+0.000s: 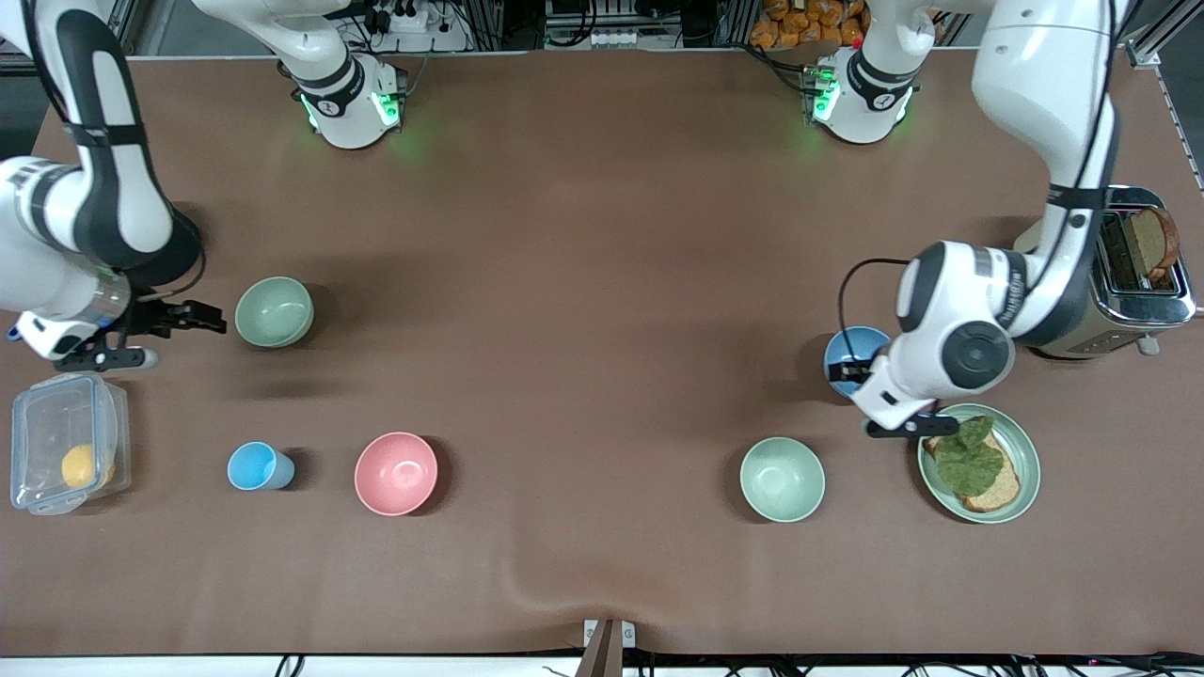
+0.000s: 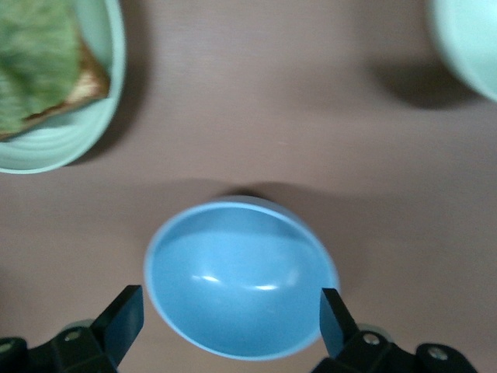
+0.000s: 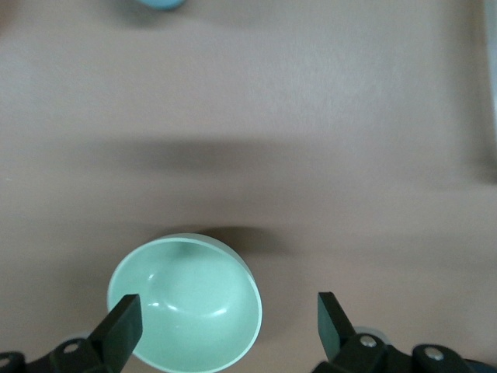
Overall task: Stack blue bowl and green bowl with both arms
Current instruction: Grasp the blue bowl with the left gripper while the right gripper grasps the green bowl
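I expect the blue bowl (image 1: 854, 351) to sit deep inside the green bowl (image 1: 275, 311) when I lower it in, because the green bowl is empty and gets wider toward its rim.
The blue bowl (image 1: 849, 350) (image 2: 241, 280) stands upright beside the toaster, partly hidden by the left arm's wrist in the front view. My left gripper (image 1: 875, 400) (image 2: 231, 318) hangs over it, open, one finger off each side of the rim and nothing held. A green bowl (image 1: 274, 311) (image 3: 185, 303) sits toward the right arm's end of the table. My right gripper (image 1: 160, 337) (image 3: 226, 326) hovers open over that bowl's rim and the bare table beside it. One finger (image 3: 123, 326) is above the bowl's edge. A second green bowl (image 1: 782, 479) (image 2: 466, 47) stands nearer the front camera than the blue bowl.
A green plate (image 1: 1025, 470) (image 2: 46, 148) with toast and lettuce lies beside the second green bowl. The toaster (image 1: 1133, 273) holds bread. A pink bowl (image 1: 396, 473), a light-blue cup (image 1: 259, 466) (image 3: 159, 3) and a clear lidded container (image 1: 68, 454) stand near the right gripper.
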Motion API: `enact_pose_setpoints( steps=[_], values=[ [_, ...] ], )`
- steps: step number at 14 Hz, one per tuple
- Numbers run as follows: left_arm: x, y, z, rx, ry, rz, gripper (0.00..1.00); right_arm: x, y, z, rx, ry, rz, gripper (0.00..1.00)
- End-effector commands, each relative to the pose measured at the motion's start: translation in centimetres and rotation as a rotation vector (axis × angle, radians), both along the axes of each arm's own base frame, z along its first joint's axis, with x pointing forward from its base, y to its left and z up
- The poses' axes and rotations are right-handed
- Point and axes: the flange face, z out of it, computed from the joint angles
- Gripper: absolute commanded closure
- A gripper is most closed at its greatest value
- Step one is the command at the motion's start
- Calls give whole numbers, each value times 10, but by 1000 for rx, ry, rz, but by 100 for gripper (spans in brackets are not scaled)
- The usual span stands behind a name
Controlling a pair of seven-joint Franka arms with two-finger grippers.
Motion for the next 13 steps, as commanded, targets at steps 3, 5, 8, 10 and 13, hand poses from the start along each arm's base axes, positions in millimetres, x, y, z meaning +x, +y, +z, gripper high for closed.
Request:
enact_pose_setpoints(
  steps=[3, 5, 8, 10, 13],
  values=[
    [-1, 42, -27, 11, 36, 44, 0, -15, -5, -11, 14, 4, -12, 2],
    [-5, 45, -40, 5, 60, 57, 0, -15, -6, -12, 13, 4, -13, 2],
    [-6, 55, -63, -43, 100, 123, 0, -16, -6, -18, 8, -13, -18, 6],
    [-8, 56, -77, -46, 118, 130, 0, -20, -6, -28, -3, -32, -18, 6],
    [-7, 53, -85, -61, 112, 140, 56, -20, -7, -35, -10, -34, -20, 11]
  ],
)
